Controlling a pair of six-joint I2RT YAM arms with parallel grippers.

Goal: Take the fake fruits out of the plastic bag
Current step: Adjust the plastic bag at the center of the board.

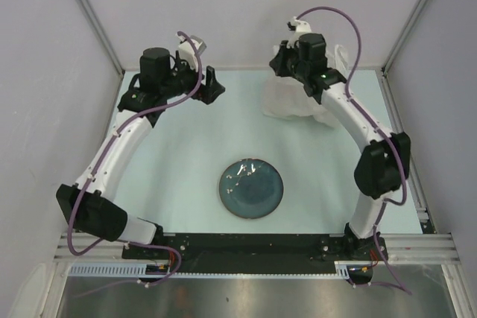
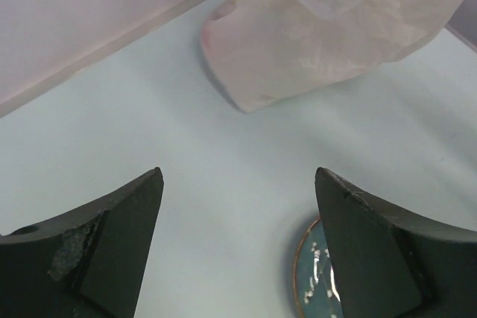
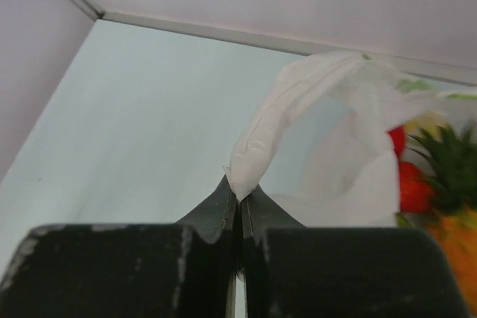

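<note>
The plastic bag is hanging in soft folds (image 1: 289, 98) from the robot's right gripper, so its opening (image 1: 340, 57) will widen when the left gripper pulls a handle.
The translucent white plastic bag (image 1: 292, 94) lies at the back right of the table and also shows in the left wrist view (image 2: 313, 42). My right gripper (image 3: 241, 193) is shut on a twisted loop handle of the bag (image 3: 298, 106) and holds it up. Inside the bag's mouth, in the right wrist view, I see red fruits (image 3: 411, 184) and the orange pineapple (image 3: 456, 247) with its green crown (image 3: 447, 158). My left gripper (image 2: 237, 184) is open and empty, above the table to the left of the bag (image 1: 211, 86).
A dark blue-grey round plate (image 1: 250, 188) lies at the middle front of the table; its rim shows in the left wrist view (image 2: 304, 273). White walls close the table at the back and sides.
</note>
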